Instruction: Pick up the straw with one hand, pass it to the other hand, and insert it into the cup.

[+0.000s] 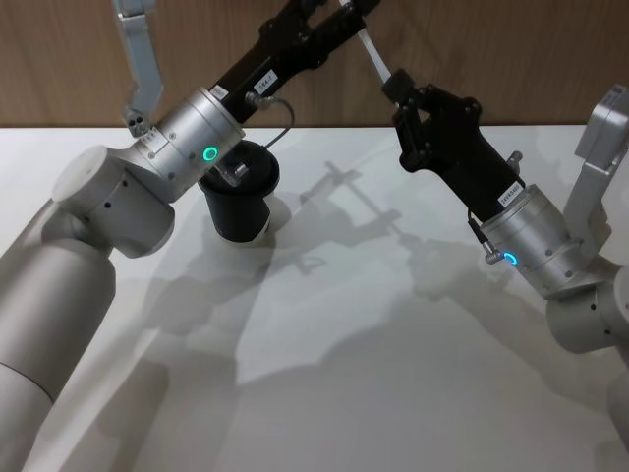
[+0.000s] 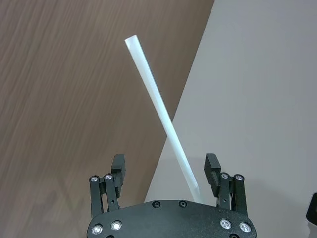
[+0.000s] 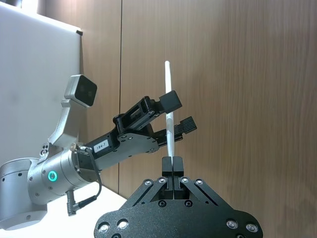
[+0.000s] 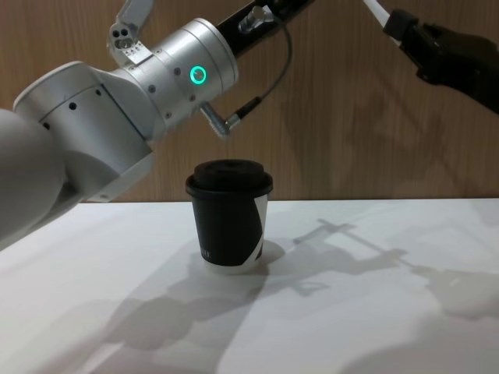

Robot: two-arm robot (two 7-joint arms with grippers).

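Observation:
The white straw is gripped only at its lower end (image 3: 171,151), so I expect its free tip (image 3: 167,63) to lean to the side when the robot's left gripper closes on it.
My right gripper (image 3: 172,163) (image 1: 397,85) is shut on the lower end of the white straw (image 3: 169,109) and holds it high over the table's far side. The straw (image 2: 161,111) runs up between the fingers of my left gripper (image 2: 165,167) (image 3: 179,114), which is open around its middle, nearer to one finger (image 2: 212,168) than the other. The black cup (image 4: 228,222) (image 1: 239,202), with its lid on, stands upright on the table under the left wrist, partly hidden by it in the head view.
The white table (image 1: 324,374) is bare in front of the cup. A wooden wall (image 4: 351,117) rises right behind the table's far edge. The left arm's silver wrist (image 4: 187,74) with a green ring and cable hangs over the cup.

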